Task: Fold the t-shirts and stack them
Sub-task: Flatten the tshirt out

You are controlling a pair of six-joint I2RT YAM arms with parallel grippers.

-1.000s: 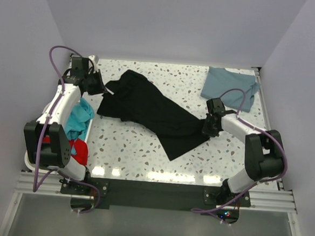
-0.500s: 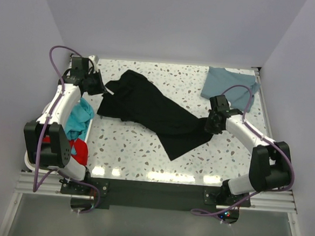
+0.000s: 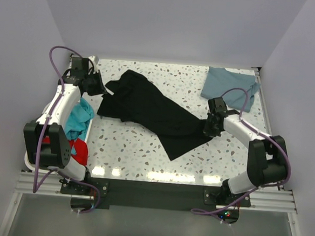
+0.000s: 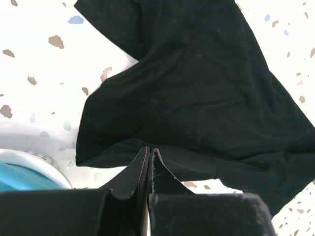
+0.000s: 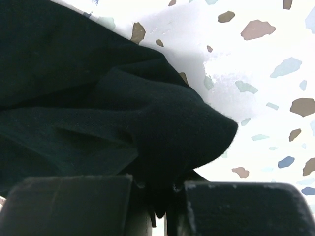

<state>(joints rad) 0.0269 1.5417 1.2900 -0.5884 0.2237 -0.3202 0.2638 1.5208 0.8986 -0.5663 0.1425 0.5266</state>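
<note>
The black t-shirt (image 3: 156,113) is slanted and creased from my left gripper to my right gripper, so I should raise both ends (image 3: 109,101) high and spread the t-shirt out before I fold it.
The black t-shirt (image 3: 147,111) lies spread in a diagonal band across the speckled table (image 3: 123,148). At its far-left corner my left gripper (image 3: 101,87) is shut, its tips (image 4: 149,152) pinching the shirt's edge (image 4: 197,98). My right gripper (image 3: 208,127) is at the shirt's right end, shut on a bunched fold of black cloth (image 5: 162,123) that fills the gap between the fingers (image 5: 160,189). The slate-blue t-shirt (image 3: 230,86) lies loosely folded at the back right corner, apart from both grippers.
A white laundry basket (image 3: 30,163) stands along the left edge, holding a teal cloth (image 3: 79,118) and a red one (image 3: 79,147). Its rim (image 4: 34,157) shows beside my left fingers. Purple walls close in the table on three sides.
The right gripper has closed on the black t-shirt's right end, and its wrist shifted a little. The left arm and the shirt's left corner have stayed still.
</note>
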